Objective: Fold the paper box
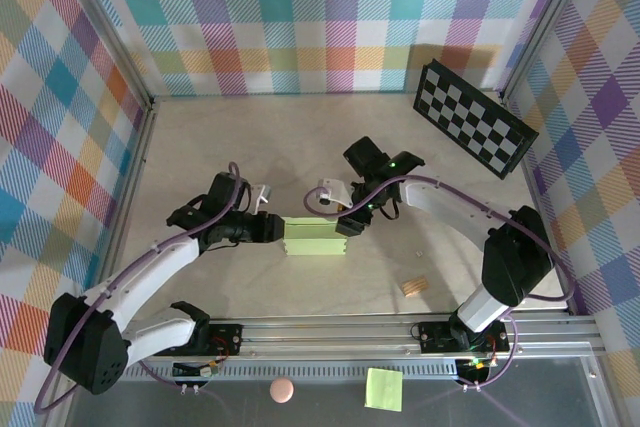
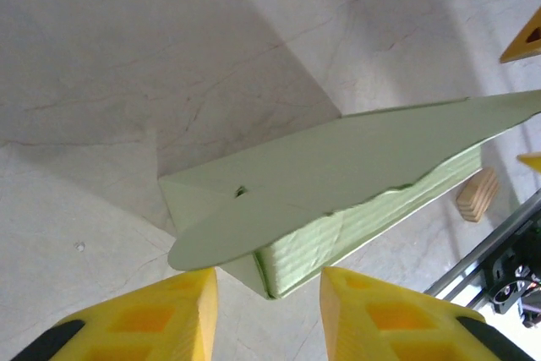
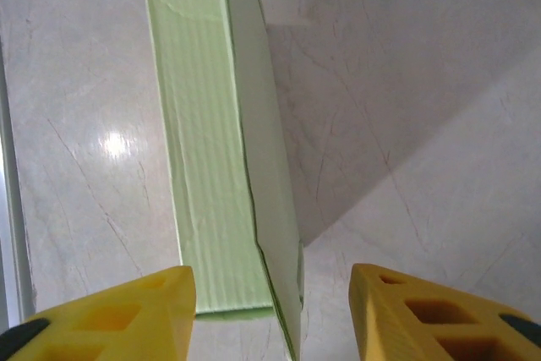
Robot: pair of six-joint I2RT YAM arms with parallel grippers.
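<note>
The paper box is loose with its flap jutting (image 3: 290, 327) past the box's end. My left gripper should hold the box's other end (image 1: 296, 234) firmly before my right gripper takes the flap.
The paper box (image 1: 314, 237) lies mid-table as a pale lime-green, partly folded long shape. My left gripper (image 1: 276, 230) is at its left end and my right gripper (image 1: 345, 226) at its right end. In the left wrist view the paper box (image 2: 338, 166) shows a ribbed side wall and a rounded flap sticking out over its near corner; the left gripper (image 2: 269, 285) is open just short of that corner. In the right wrist view the paper box (image 3: 211, 166) runs away from me, one panel standing on edge. That edge reaches down between the partly open right gripper (image 3: 272, 289) fingers without touching them.
A small wooden block (image 1: 413, 288) lies on the table right of the box, also the wooden block (image 2: 478, 194). A checkerboard plate (image 1: 474, 124) leans at the back right. A green sticky note (image 1: 383, 388) and a pink ball (image 1: 282, 390) sit beyond the metal rail (image 1: 330, 330).
</note>
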